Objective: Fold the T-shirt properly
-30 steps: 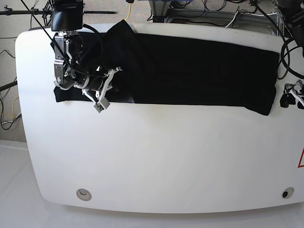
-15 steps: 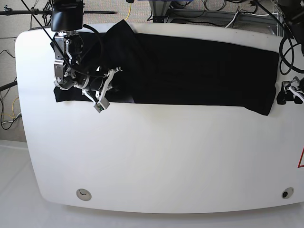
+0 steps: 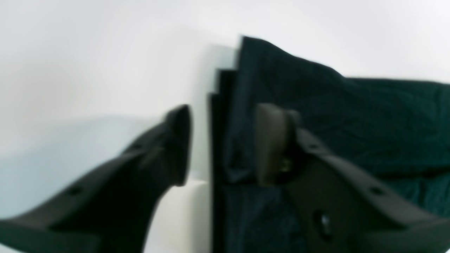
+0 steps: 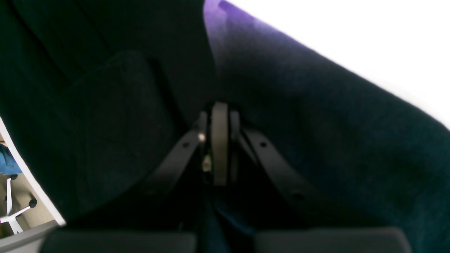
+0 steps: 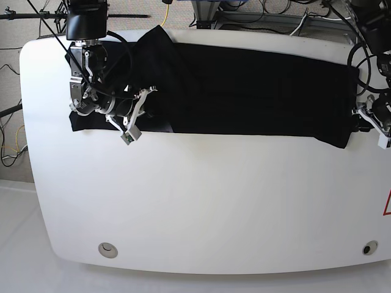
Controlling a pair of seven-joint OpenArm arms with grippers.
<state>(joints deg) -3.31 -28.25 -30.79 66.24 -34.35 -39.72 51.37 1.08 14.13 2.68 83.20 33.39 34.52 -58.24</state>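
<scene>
The lower layers (image 3: 218,114) reach out beyond the top fold at the end of the T-shirt, so I should open my left gripper wider around the T-shirt's stacked edge (image 3: 225,149) and squeeze it together.
The black T-shirt (image 5: 256,91) lies as a long folded band across the far part of the white table (image 5: 214,201). My left gripper (image 5: 357,119) is at its right end. In the left wrist view the left gripper (image 3: 225,144) is open, with the stacked edge of the T-shirt (image 3: 351,116) between its fingers; one pad (image 3: 270,144) rests on the cloth. My right gripper (image 5: 146,104) lies on the shirt's left end. Close up, the right gripper (image 4: 219,140) is shut, with the T-shirt (image 4: 351,147) all around it and a purple sheen of light on the black cloth.
Cables and frame parts run behind the table's far edge. Two round holes (image 5: 108,249) (image 5: 368,248) sit near the front edge, and a red warning sign (image 5: 387,204) is at the right edge. A chair base (image 4: 14,211) shows on the floor.
My left gripper has moved in from the table's right edge onto the shirt's right end, and its jaws have narrowed. The right arm has not moved.
</scene>
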